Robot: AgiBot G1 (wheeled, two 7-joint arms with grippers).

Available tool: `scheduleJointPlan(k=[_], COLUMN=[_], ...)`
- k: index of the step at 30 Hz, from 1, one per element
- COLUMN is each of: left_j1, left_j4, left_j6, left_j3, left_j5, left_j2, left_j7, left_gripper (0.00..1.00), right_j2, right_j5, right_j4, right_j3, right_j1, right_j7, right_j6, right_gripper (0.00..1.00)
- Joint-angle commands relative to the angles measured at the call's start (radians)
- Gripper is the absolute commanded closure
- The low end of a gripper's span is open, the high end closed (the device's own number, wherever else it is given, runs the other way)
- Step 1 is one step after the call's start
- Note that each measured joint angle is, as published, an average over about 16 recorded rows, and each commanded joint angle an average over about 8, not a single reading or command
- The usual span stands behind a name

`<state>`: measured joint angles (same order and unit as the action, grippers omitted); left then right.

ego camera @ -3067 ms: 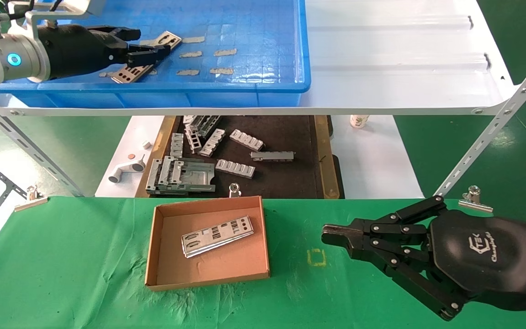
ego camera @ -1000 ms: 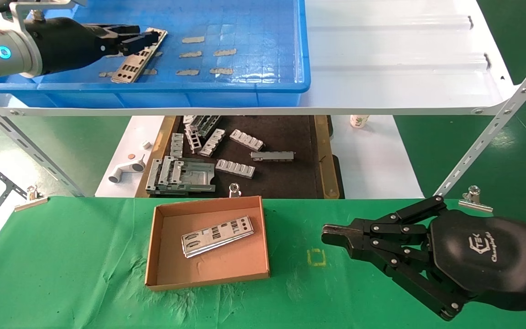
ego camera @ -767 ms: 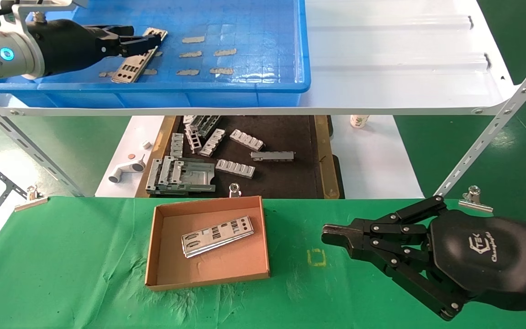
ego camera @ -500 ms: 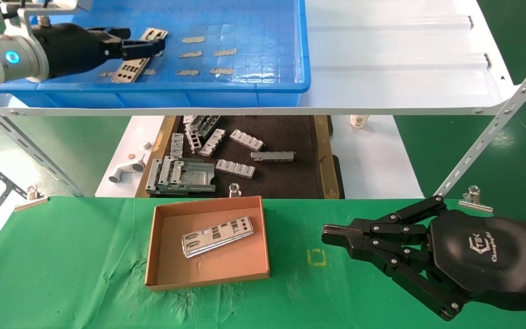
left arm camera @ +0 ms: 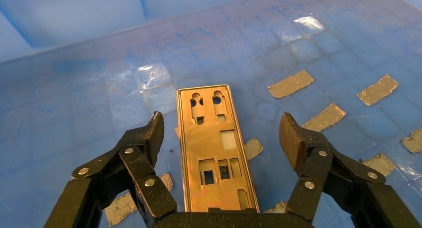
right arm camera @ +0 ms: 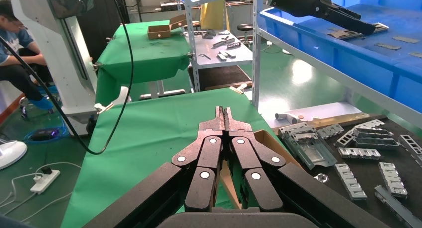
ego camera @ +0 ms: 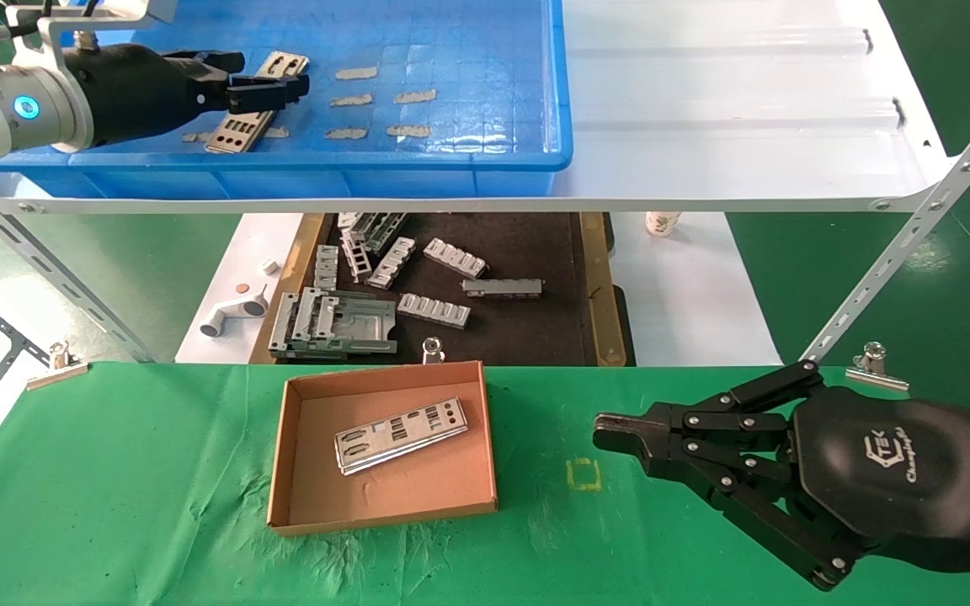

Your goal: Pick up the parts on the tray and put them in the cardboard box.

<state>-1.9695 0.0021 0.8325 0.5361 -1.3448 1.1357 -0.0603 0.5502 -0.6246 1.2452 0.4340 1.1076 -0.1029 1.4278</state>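
Observation:
The silver strip [left arm camera: 211, 143] is off-centre under the left gripper's open fingers, so the left gripper needs to move over and bring its fingers down beside both of the strip's long edges [left arm camera: 182, 133] before it can grip the strip.
A thin silver slotted strip [ego camera: 239, 132] lies flat on the floor of the blue tray [ego camera: 485, 84] at its left end. My left gripper [ego camera: 270, 82] hangs just above it, open. In the left wrist view the strip [left arm camera: 214, 153] lies lengthwise between the spread fingers [left arm camera: 149, 138] of that gripper [left arm camera: 222, 131], touching neither. The cardboard box [ego camera: 325, 421] stands on the green table and holds silver strips [ego camera: 401, 433] lying flat. My right gripper [ego camera: 607, 431] is shut and empty, parked over the table right of the box; it also shows in the right wrist view [right arm camera: 224, 111].
Worn tape patches [ego camera: 409, 130] dot the tray floor. The tray sits on a white shelf [ego camera: 746, 109] with a slanted metal strut [ego camera: 914, 227] on the right. Below it, a black-floored tray [ego camera: 527, 337] holds grey ribbed blocks [ego camera: 434, 310]. A yellow square mark [ego camera: 583, 474] is on the cloth.
The strip has turned a little in the tray and now lies flat in line with my left gripper. That gripper drew back, then shifted slightly right above it. The right arm has not moved.

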Motion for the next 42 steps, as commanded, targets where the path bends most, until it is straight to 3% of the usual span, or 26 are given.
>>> scheduleJointPlan(k=[1, 26, 27, 34, 35, 42], left_j1=[0.000, -0.001, -0.001, -0.004, -0.003, 0.003], left_j4=[-0.001, -0.004, -0.005, -0.016, -0.016, -0.010], left_j6=[0.000, 0.011, 0.011, 0.022, 0.024, 0.008], left_j3=[0.000, 0.002, 0.002, 0.000, -0.001, -0.002], left_j5=[0.000, -0.003, -0.002, 0.000, 0.001, 0.003], left_j2=[0.000, -0.006, -0.006, -0.013, -0.014, -0.015], left_j7=[0.001, 0.008, 0.009, 0.028, 0.031, 0.041], left_gripper=[1.00, 1.00, 0.94, 0.07, 0.00, 0.00], right_j2=[0.000, 0.000, 0.000, 0.000, 0.000, 0.000], right_j5=[0.000, 0.000, 0.000, 0.000, 0.000, 0.000], right_j4=[0.000, 0.000, 0.000, 0.000, 0.000, 0.000], right_j3=[0.000, 0.000, 0.000, 0.000, 0.000, 0.000], right_j1=[0.000, 0.000, 0.000, 0.000, 0.000, 0.000], right_j7=[0.000, 0.000, 0.000, 0.000, 0.000, 0.000], right_j6=[0.000, 0.000, 0.000, 0.000, 0.000, 0.000], right_gripper=[1.00, 1.00, 1.00, 1.00, 1.00, 1.00])
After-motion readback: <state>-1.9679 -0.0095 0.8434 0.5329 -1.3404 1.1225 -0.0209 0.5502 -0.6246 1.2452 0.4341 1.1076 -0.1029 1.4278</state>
